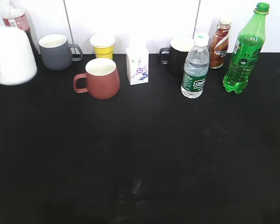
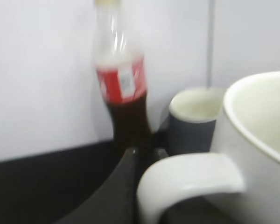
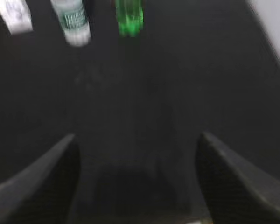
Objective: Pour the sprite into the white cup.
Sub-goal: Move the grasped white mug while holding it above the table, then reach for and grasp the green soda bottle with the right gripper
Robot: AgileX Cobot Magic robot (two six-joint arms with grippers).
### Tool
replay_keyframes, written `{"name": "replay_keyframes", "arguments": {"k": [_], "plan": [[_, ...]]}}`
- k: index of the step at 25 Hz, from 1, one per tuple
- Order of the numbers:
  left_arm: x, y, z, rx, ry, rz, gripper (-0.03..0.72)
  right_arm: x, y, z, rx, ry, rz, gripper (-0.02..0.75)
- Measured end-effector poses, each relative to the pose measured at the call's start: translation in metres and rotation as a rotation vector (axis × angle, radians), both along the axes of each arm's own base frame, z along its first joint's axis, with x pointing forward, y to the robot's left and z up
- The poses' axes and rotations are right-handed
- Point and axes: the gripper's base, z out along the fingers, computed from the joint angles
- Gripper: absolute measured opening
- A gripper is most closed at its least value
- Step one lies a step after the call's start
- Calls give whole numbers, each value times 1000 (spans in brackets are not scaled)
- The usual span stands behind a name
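Note:
The green cap (image 1: 262, 7) still closes the bottle's neck, so I expect the white cup to stay empty when I tip the sprite (image 1: 244, 53) over it.
The white cup (image 1: 10, 55) is at the far left of the exterior view, blurred and raised off the black table. In the left wrist view its loop handle (image 2: 186, 179) and rim fill the right side. My left gripper (image 2: 130, 186) shows one dark finger pressed against the handle; the other finger is hidden. The sprite (image 1: 245, 51), a tall green bottle with its cap on, stands at the back right. It also shows in the right wrist view (image 3: 129, 16), far ahead. My right gripper (image 3: 135, 154) is open and empty above bare table, out of the exterior view.
A grey mug (image 1: 56, 51), a reddish-brown mug (image 1: 99, 78), a yellow cup (image 1: 102, 45), a small carton (image 1: 137, 65), a black mug (image 1: 179, 55), a water bottle (image 1: 195, 67), a brown bottle (image 1: 219, 44) and a cola bottle (image 1: 16, 18) stand along the back.

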Motion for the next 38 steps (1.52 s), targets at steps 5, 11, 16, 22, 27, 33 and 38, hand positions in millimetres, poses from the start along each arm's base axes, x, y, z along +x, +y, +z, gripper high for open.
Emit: {"name": "replay_keyframes", "arguments": {"k": [5, 11, 16, 22, 27, 33, 38], "plan": [[-45, -59, 20, -34, -37, -181, 64, 78, 2, 10, -11, -220, -14, 557], [-61, -116, 14, -27, -15, -402, 64, 204, 10, -55, -14, -308, 4, 569], [-63, -122, 15, -28, -21, -428, 63, 288, 17, -145, -17, -198, 37, 664], [-63, -122, 15, -29, -21, -427, 63, 364, 18, -180, -6, -236, 1, 666], [-63, -122, 14, -30, -17, -426, 63, 404, 20, -193, -7, -237, -1, 666], [-62, -122, 13, -31, -16, -425, 62, 434, 22, -214, -1, -199, 3, 648], [-62, -122, 13, -32, -16, -423, 62, 440, 23, -221, -5, -187, 22, 544]]}}
